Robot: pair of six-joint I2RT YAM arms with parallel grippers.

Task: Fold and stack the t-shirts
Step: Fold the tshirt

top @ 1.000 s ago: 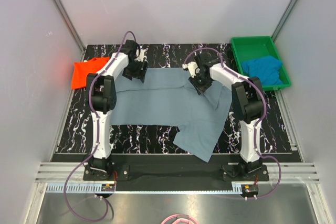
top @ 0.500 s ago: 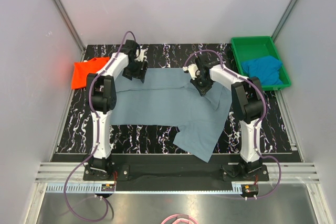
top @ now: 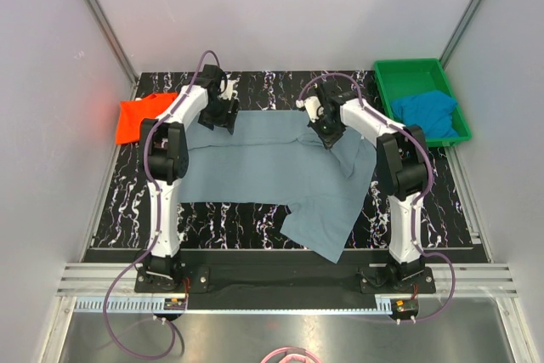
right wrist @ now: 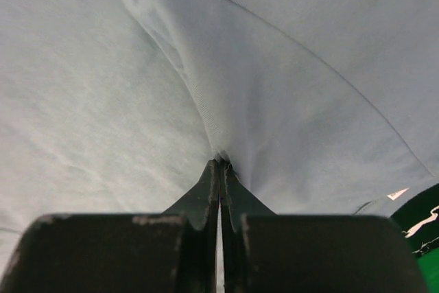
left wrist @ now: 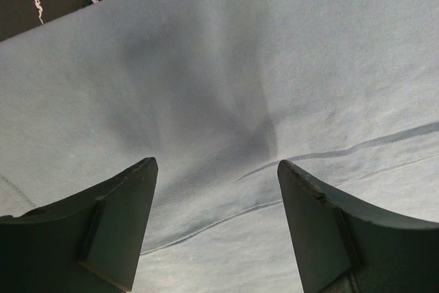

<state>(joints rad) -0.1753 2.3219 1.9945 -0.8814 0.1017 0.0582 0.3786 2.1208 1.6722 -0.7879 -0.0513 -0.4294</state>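
Note:
I keep pulling the flap inward until it lies flat, as my right gripper holds the flap's edge [top: 340, 159] and the grey-blue t-shirt's middle [top: 294, 164] lies open.
A large grey-blue t-shirt [top: 263, 167] lies spread across the black marbled table, one corner hanging toward the near edge. My right gripper [top: 326, 132] is shut on a pinch of this shirt's cloth near its far right edge; in the right wrist view the fingertips [right wrist: 219, 164] are pressed together on a raised fold of the grey-blue t-shirt [right wrist: 288, 101]. My left gripper [top: 223, 118] hovers open over the shirt's far left edge, its fingers [left wrist: 123, 204] wide apart above the grey-blue t-shirt [left wrist: 226, 87] with nothing between them. An orange-red t-shirt [top: 136, 118] lies at the far left. A bright blue t-shirt [top: 427, 113] sits in the tray.
A green plastic tray [top: 408, 70] stands at the back right corner. Grey walls close in on both sides and behind. A black rail runs along the near table edge by the arm bases.
My right gripper has closed onto the grey-blue shirt and shifted slightly toward the far edge. The left arm has not moved.

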